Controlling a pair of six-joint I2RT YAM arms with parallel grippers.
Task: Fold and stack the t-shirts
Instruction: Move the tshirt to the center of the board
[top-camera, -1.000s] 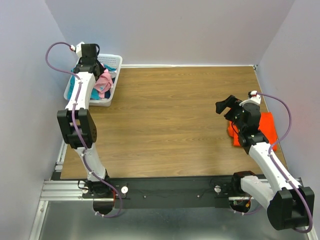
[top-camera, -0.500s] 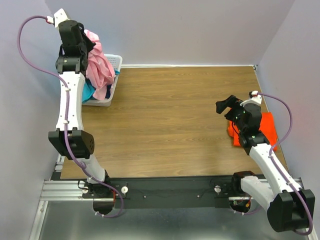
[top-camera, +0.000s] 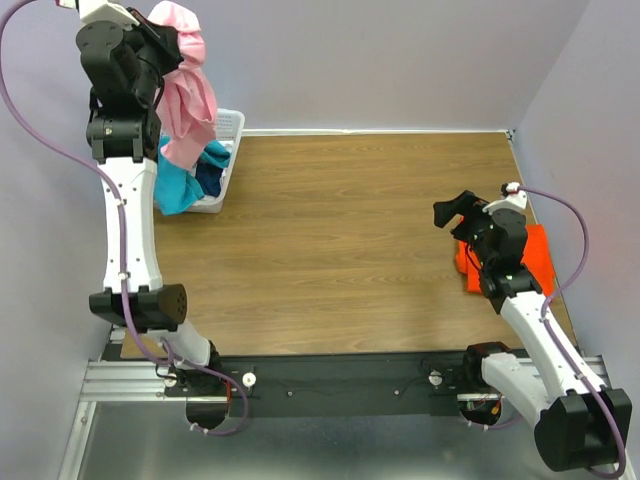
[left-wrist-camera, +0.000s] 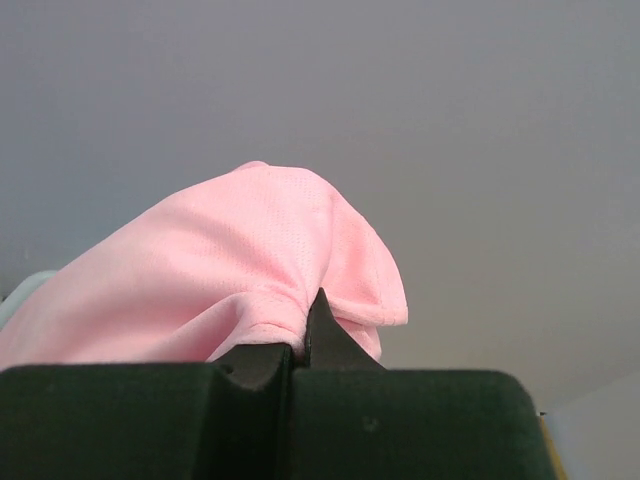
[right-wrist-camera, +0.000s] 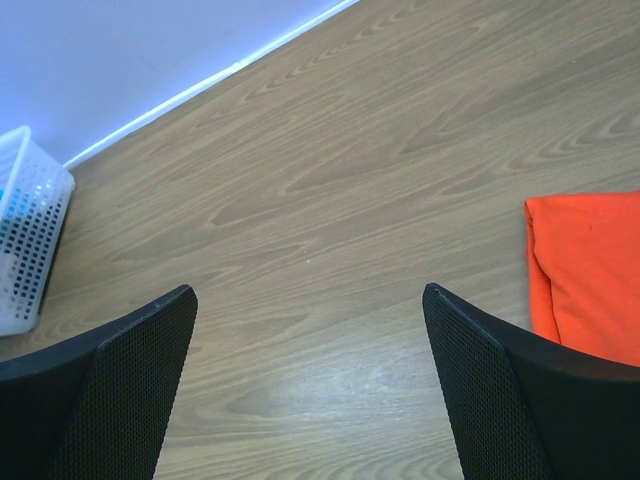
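The light pink t-shirt (top-camera: 190, 105) is hanging alone and the wooden table's middle (top-camera: 332, 220) is clear, so my left gripper should go on swinging the t-shirt there before it lets it go.
My left gripper (top-camera: 160, 30) is raised high above the white basket (top-camera: 228, 128) and is shut on the light pink t-shirt (top-camera: 188, 95), which hangs down from it. In the left wrist view the pink cloth (left-wrist-camera: 230, 270) is pinched between my shut fingers (left-wrist-camera: 295, 345). A teal garment (top-camera: 180, 187) hangs over the basket's near rim and a dark blue one (top-camera: 209, 179) lies inside the basket. The bright orange t-shirt (top-camera: 530, 255) lies folded at the table's right edge and also shows in the right wrist view (right-wrist-camera: 585, 270). My right gripper (top-camera: 455, 212) is open and empty, just left of it.
The wooden table (top-camera: 340, 240) stretches between the basket and the orange shirt. Walls close in at the back and both sides. The basket's corner shows in the right wrist view (right-wrist-camera: 25, 230).
My left arm has risen high, lifting the pink t-shirt up out of the basket. The teal garment was dragged over the basket's rim. The right arm has stayed put.
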